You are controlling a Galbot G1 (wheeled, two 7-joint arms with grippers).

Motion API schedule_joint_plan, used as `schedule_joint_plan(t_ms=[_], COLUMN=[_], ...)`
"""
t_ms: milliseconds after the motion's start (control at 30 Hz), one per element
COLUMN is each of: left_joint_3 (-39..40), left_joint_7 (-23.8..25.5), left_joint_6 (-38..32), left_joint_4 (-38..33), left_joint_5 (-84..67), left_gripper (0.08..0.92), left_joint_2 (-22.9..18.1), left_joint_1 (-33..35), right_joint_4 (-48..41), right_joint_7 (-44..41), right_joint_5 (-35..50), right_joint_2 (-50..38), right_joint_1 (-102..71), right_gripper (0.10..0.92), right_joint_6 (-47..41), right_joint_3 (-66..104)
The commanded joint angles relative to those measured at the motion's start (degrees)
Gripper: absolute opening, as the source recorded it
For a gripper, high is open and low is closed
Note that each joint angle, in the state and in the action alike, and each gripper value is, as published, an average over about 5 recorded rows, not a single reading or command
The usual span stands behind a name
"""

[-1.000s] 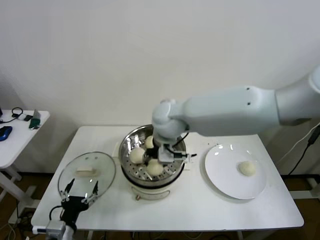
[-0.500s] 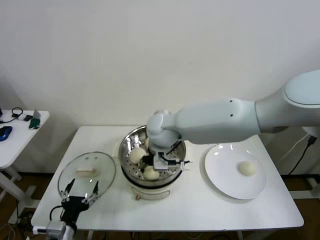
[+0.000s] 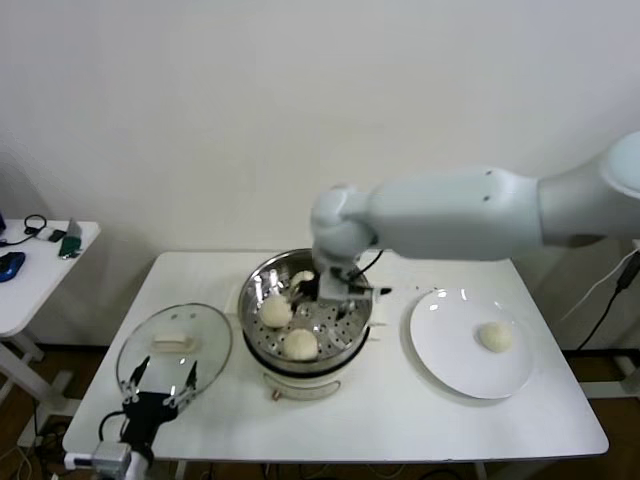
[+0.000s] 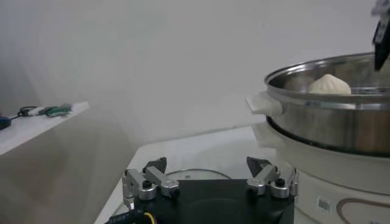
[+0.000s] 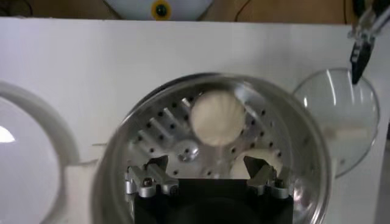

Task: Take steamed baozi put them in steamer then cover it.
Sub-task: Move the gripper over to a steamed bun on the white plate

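Note:
My gripper will lift the baozi off the glossy white plate in one piece and leave the plate clean, because the baozi sits round on it.
The steamer stands mid-table with three baozi in it: one at the front, one at the left and one at the back, partly hidden. A fourth baozi lies on the white plate. My right gripper hangs open and empty over the steamer's back right; its wrist view shows a baozi on the perforated floor. The cover lies flat on the table to the left. My left gripper is open just above the cover's front edge.
The table's front edge runs close below the steamer and plate. A small white side table with cables and small items stands at the far left. The steamer's rim and handle rise to the side of my left gripper.
My right gripper has let go of a baozi at the front of the steamer, then lifted and moved toward the back right. The left arm has not moved.

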Motion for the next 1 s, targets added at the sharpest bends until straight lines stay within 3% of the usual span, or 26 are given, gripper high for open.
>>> schedule_joint_plan(t_ms=[33,267,467,700,1000], left_joint_3=[0.1,0.6,0.6,0.5,0.3], left_joint_7=[0.1,0.2,0.4,0.4,0.2], left_joint_6=[0.2,0.6,1.2,1.1,0.7], left_joint_4=[0.0,0.7,0.7,1.5,1.7], left_joint_5=[0.0,0.2,0.4,0.7,1.5], left_gripper=[0.823,0.823,0.823,0.823,0.823], left_joint_2=[0.1,0.3,0.1,-0.5,-1.7], left_joint_1=[-0.3,-1.4,-2.0,-1.7,-0.7], right_joint_4=[-6.5,-11.4,-17.1,-27.3,-33.0], right_joint_7=[-9.3,-9.4,-7.1,-5.6,-5.0], right_joint_5=[24.7,20.6,13.2,4.7,1.5], right_joint_2=[-15.0,-27.8,-35.2,-34.6,-30.3], right_joint_1=[13.4,8.9,-4.9,-20.8,-31.1], right_gripper=[0.823,0.823,0.823,0.823,0.823], right_joint_6=[-9.5,-15.0,-17.4,-16.1,-15.5], right_joint_3=[-12.7,-18.6,-11.5,1.6,10.7])
